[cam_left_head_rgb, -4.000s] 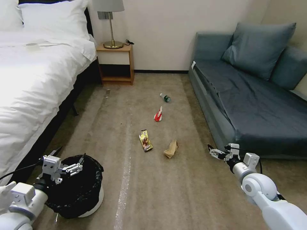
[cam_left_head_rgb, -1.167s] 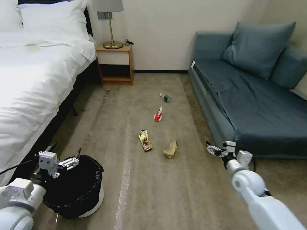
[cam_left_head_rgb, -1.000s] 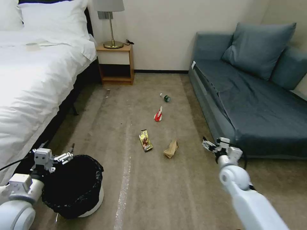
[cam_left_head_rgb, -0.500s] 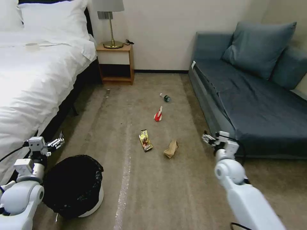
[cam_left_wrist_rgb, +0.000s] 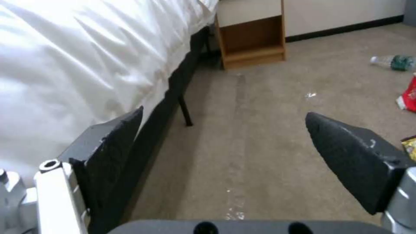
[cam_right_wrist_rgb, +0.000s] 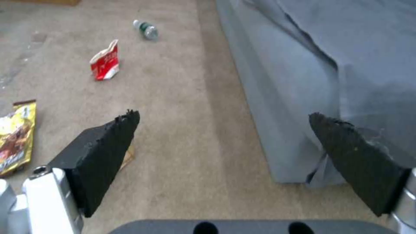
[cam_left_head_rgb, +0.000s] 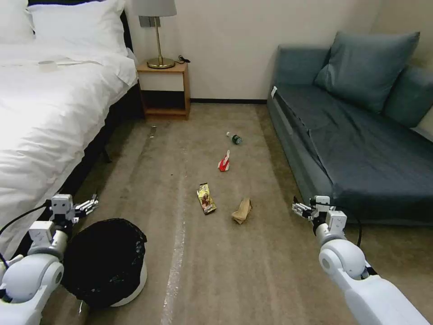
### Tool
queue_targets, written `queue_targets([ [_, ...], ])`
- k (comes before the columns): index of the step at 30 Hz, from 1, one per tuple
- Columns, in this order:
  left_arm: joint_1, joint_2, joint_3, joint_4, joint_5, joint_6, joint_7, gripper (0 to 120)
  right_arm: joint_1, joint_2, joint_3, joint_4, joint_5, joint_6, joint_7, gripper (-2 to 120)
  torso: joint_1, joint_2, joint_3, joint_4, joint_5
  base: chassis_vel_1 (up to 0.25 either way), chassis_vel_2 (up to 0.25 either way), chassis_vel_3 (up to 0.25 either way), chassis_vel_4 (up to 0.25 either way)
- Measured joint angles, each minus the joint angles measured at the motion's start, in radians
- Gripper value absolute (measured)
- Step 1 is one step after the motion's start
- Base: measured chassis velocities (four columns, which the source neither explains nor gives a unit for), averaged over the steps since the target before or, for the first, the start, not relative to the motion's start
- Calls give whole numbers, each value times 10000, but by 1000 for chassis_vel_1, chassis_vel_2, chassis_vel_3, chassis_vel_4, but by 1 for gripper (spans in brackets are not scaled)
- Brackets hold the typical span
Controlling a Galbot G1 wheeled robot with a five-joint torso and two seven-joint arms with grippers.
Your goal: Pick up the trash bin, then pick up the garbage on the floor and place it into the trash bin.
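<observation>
My gripper will bring the trash bin [cam_left_head_rgb: 135, 289] along with the bag still on when it lifts and carries, because the black bag folds down [cam_left_head_rgb: 124, 273] outside the trash bin's rim.
The trash bin [cam_left_head_rgb: 135, 282], white with a black bag over its rim, stands on the carpet at the lower left. My left gripper [cam_left_head_rgb: 86, 206] hangs open just beyond its far rim, beside the bed, holding nothing; in its wrist view the left gripper [cam_left_wrist_rgb: 224, 113] faces bare carpet. The garbage lies mid-floor: a yellow wrapper [cam_left_head_rgb: 206, 198], a brown paper bag [cam_left_head_rgb: 242, 211], a red-and-white packet [cam_left_head_rgb: 224, 162] and a small bottle [cam_left_head_rgb: 233, 138]. My right gripper [cam_left_head_rgb: 300, 209] is open and empty near the sofa's base, right of the brown bag.
A white bed [cam_left_head_rgb: 40, 113] runs along the left, a wooden nightstand [cam_left_head_rgb: 164, 90] with a lamp stands at the back, and a blue sofa [cam_left_head_rgb: 361, 144] fills the right. Open carpet lies between them.
My left gripper has drawn back from above the bin's opening to beyond its far-left rim by the bed. The right arm swung slightly left and back. The bin and garbage have not moved.
</observation>
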Motion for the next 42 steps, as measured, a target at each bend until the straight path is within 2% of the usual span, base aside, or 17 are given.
queue_targets([
  [3, 200, 69, -79, -125, 0, 16, -16, 100, -8, -51, -67, -4, -21, 92, -50, 100, 0, 0, 0, 3, -10, 0, 0, 0, 0],
  [7, 551, 216, -196, -424, -64, 405, -397, 100, 33, -150, -137, -41, -10, 129, -69, 100, 0, 0, 0, 0, -7, 0, 0, 0, 0],
  [9, 1124, 519, -377, -793, -338, 987, -923, 100, 12, -352, -225, -36, 7, 164, -89, 100, 0, 0, 0, 1, -4, 0, 0, 0, 0],
  [10, 1124, 519, -377, -793, -338, 987, -923, 100, 12, -352, -225, -36, 7, 164, -89, 100, 0, 0, 0, 1, -4, 0, 0, 0, 0],
  [12, 1645, 743, -560, -1041, -661, 1375, -1198, 100, -41, -497, -256, -14, 25, 207, -133, 100, -1, 0, 0, 1, -4, 0, 0, 0, 0],
  [13, 1645, 743, -560, -1041, -661, 1375, -1198, 100, -41, -497, -256, -14, 25, 207, -133, 100, -1, 0, 0, 1, -4, 0, 0, 0, 0],
  [15, 2276, 882, -738, -1286, -1046, 1880, -1500, 100, -111, -624, -299, -9, 48, 295, -182, 100, -1, 0, 0, 2, -4, 0, 0, 0, 0],
  [16, 2276, 882, -738, -1286, -1046, 1880, -1500, 100, -111, -624, -299, -9, 48, 295, -182, 100, -1, 0, 0, 2, -4, 0, 0, 0, 0],
  [19, 2735, 888, -737, -1494, -1702, 2626, -2031, 100, -179, -747, -439, -28, 35, 410, -260, 100, 0, 0, 0, 2, -5, 0, 0, 0, 0],
  [20, 2735, 888, -737, -1494, -1702, 2626, -2031, 100, -179, -747, -439, -28, 35, 410, -260, 100, 0, 0, 0, 2, -5, 0, 0, 0, 0],
  [24, 2607, 734, -516, -1564, -2794, 3443, -2700, 100, -208, -767, -668, -168, -61, 515, -330, 100, -1, 0, 1, 2, -6, 0, 0, 0, 0],
  [25, 2607, 734, -516, -1564, -2794, 3443, -2700, 100, -208, -767, -668, -168, -61, 515, -330, 100, -1, 0, 1, 2, -6, 0, 0, 0, 0],
  [27, 2329, 690, -333, -1467, -3414, 3920, -3075, 100, -214, -747, -828, -274, -164, 592, -382, 100, 0, 0, 1, 0, -5, 0, 0, 0, 0],
  [31, 2065, 680, -147, -1275, -3694, 4197, -3294, 100, -146, -691, -956, -355, -191, 621, -402, 100, 0, 0, 1, -2, -6, 0, 0, 0, 0],
  [33, 1884, 787, -25, -1180, -4213, 4602, -3631, 100, 87, -645, -1080, -494, -187, 622, -403, 100, 0, 0, 1, 2, -6, 0, 0, 0, 0],
  [40, 1491, 882, 245, -820, -4419, 4834, -3983, 100, 439, -540, -1366, -756, -183, 622, -399, 100, 0, 0, 1, 1, -6, 0, 0, 0, 0],
  [42, 1177, 868, 551, -437, -4406, 4900, -4111, 100, 640, -413, -1589, -905, -179, 622, -364, 100, 0, 0, 2, 2, -5, 0, 0, 0, 0],
])
